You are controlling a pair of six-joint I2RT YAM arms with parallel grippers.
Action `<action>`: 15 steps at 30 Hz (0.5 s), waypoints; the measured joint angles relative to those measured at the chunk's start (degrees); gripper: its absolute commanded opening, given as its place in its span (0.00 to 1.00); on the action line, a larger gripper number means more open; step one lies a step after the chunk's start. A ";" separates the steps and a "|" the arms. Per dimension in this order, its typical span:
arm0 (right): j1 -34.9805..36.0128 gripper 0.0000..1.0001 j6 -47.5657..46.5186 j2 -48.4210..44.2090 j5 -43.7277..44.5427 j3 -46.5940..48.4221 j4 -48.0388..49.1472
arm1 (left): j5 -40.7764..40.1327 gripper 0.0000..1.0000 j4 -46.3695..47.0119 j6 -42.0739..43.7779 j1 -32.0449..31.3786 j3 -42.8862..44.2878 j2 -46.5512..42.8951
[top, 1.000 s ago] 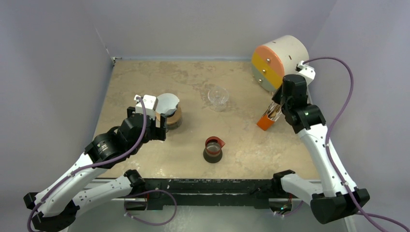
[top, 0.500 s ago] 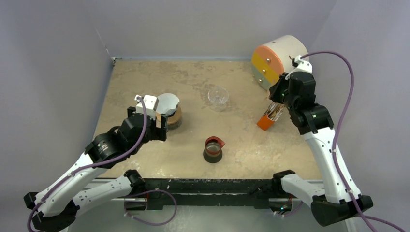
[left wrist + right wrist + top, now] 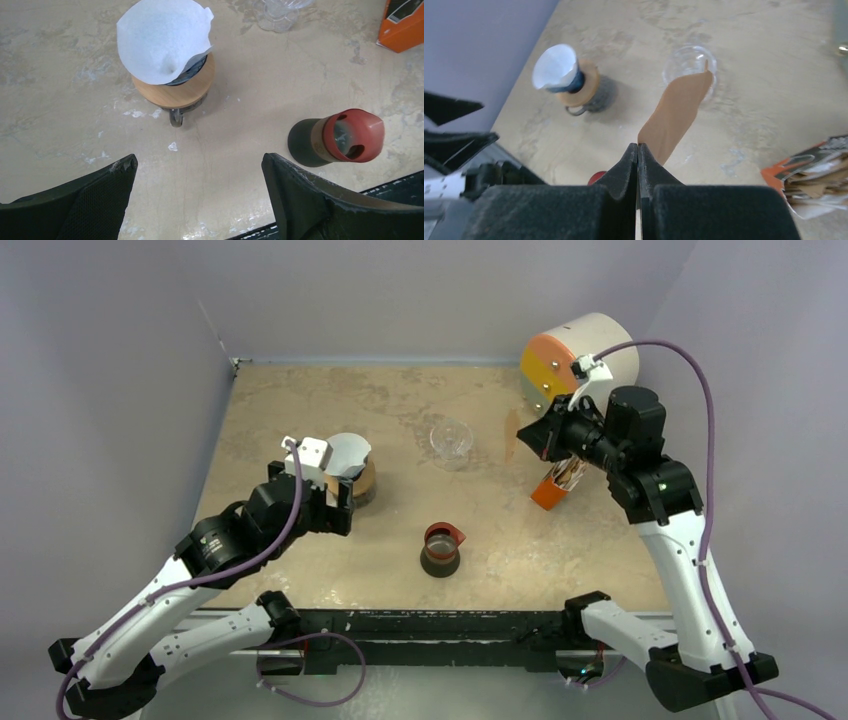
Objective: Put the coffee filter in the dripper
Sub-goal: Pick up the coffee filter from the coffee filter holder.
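I can see the brown coffee filter hanging from my right gripper, far edge free, so my left gripper keeps nearing that edge (image 3: 707,77) until it closes there.
The deep-blue dripper (image 3: 574,82) stands on a tan wooden ring (image 3: 172,92) at the left of the table. A white paper filter (image 3: 162,42) sits in its cone (image 3: 345,453). My left gripper (image 3: 200,162) is open and empty, just in front of the ring (image 3: 338,502). My right gripper (image 3: 638,147) is shut on a flat brown coffee filter (image 3: 679,112), holding it in the air (image 3: 511,435) beside the glass cup, well to the right of the dripper.
A clear glass cup (image 3: 451,440) stands at mid-table. A dark pot with a red lid (image 3: 441,548) is near the front edge. An orange box of filters (image 3: 552,485) and a big white-and-orange drum (image 3: 578,365) are at the right.
My right gripper rose from the orange box with the brown filter and swung left toward the glass cup. My left gripper stayed wide open and in place.
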 measured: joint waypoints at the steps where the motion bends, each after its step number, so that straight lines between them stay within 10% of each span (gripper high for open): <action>1: 0.20 0.00 -0.68 0.00 -2.54 0.00 -0.04 | 0.81 0.95 0.04 -0.09 0.00 0.11 0.00; 15: 13.42 0.00 -6.62 -3.21 -21.35 -3.69 3.80 | 15.63 0.92 0.61 -9.90 -0.02 5.11 -0.46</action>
